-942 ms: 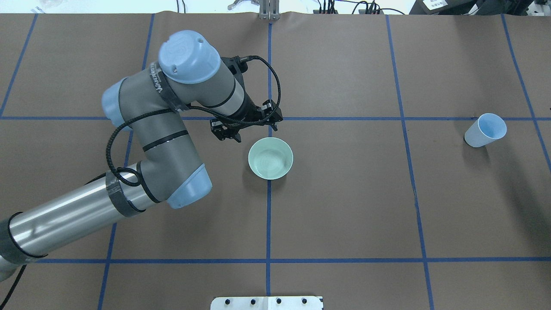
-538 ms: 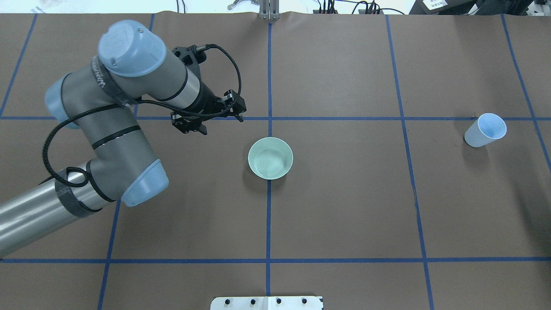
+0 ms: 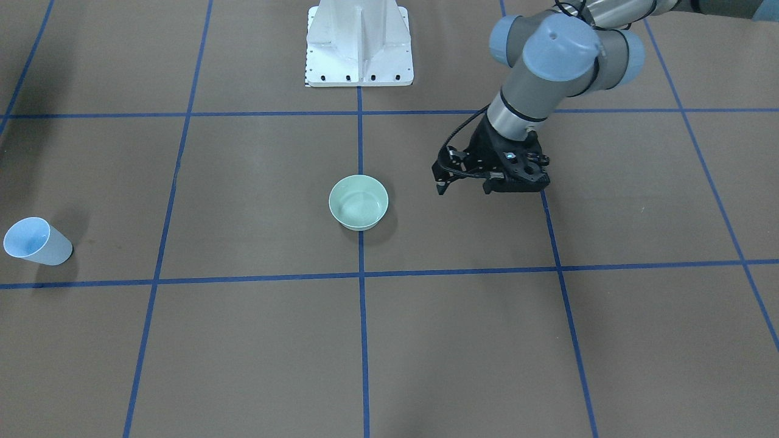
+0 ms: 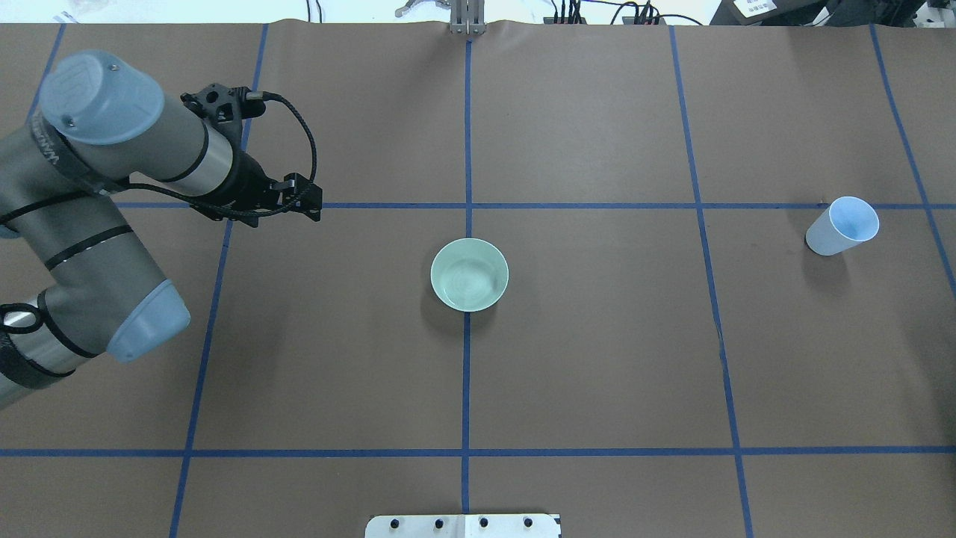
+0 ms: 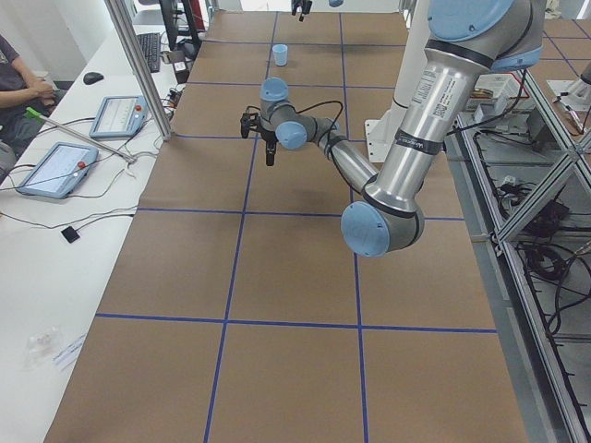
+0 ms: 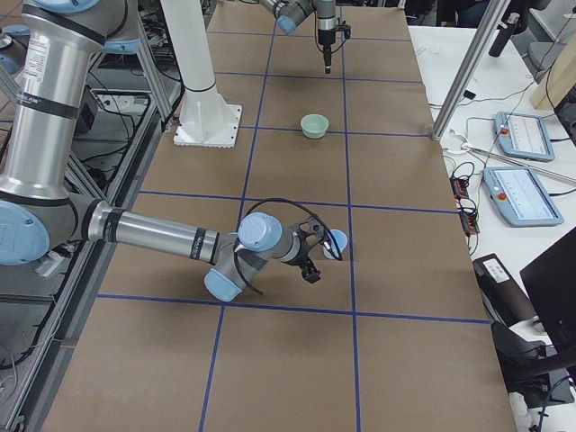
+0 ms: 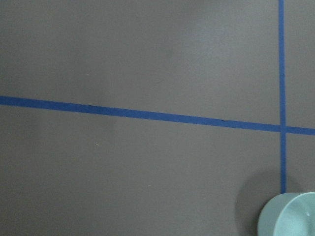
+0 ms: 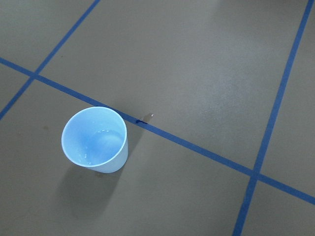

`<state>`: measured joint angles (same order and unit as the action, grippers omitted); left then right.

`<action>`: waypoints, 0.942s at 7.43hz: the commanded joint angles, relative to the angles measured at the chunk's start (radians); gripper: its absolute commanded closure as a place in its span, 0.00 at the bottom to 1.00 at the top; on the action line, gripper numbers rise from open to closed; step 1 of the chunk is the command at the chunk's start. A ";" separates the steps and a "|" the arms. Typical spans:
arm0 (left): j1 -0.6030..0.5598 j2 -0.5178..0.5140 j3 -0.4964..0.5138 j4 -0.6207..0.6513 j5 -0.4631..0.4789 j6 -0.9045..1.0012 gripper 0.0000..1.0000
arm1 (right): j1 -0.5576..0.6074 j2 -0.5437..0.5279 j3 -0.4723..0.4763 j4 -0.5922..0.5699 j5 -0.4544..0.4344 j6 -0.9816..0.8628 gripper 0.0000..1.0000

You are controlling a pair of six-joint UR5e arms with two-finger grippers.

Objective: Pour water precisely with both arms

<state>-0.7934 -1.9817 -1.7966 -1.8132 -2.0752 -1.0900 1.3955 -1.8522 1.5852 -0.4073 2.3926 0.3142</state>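
Note:
The light blue paper cup (image 3: 33,239) is off to one side of my right gripper, so I should line up my right gripper before I close it around the cup's body.
A mint-green bowl (image 4: 469,274) (image 3: 358,202) stands at the table's middle, on a blue tape line. My left gripper (image 4: 287,209) (image 3: 468,182) hovers well to the bowl's left, open, with nothing between its fingers; the bowl's rim shows at the lower right corner of the left wrist view (image 7: 290,216). A light blue paper cup (image 4: 842,226) (image 8: 96,140) stands upright at the far right. In the exterior right view my right gripper (image 6: 315,261) hangs close beside the cup (image 6: 335,241); it is wide open.
The white bolted pedestal (image 3: 359,42) stands at the robot's side of the table. Blue tape lines divide the brown table cover. Tablets and cables (image 6: 517,135) lie on the white bench beyond the far edge. A person's arm (image 5: 23,88) rests there.
My left arm has swung away from the bowl toward the table's left, its gripper empty throughout. Bowl and cup have not moved.

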 commanded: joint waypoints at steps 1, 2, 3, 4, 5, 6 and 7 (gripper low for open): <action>-0.010 0.017 0.003 -0.001 0.001 0.019 0.00 | -0.004 -0.007 -0.072 0.149 -0.028 0.013 0.00; -0.010 0.017 0.003 -0.001 0.001 0.016 0.00 | -0.025 -0.002 -0.073 0.163 -0.055 0.032 0.00; -0.010 0.017 0.003 -0.001 0.001 0.012 0.00 | -0.092 0.034 -0.070 0.165 -0.117 0.089 0.00; -0.010 0.017 0.003 0.000 0.003 0.012 0.00 | -0.177 0.050 -0.071 0.185 -0.229 0.109 0.00; -0.012 0.017 0.003 0.000 0.003 0.012 0.00 | -0.220 0.068 -0.074 0.195 -0.278 0.179 0.00; -0.012 0.015 0.003 0.000 0.003 0.012 0.00 | -0.248 0.086 -0.074 0.200 -0.279 0.193 0.01; -0.012 0.015 0.003 0.000 0.003 0.012 0.00 | -0.274 0.091 -0.074 0.202 -0.279 0.194 0.01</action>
<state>-0.8050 -1.9659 -1.7932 -1.8133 -2.0725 -1.0783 1.1607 -1.7743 1.5116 -0.2108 2.1260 0.4924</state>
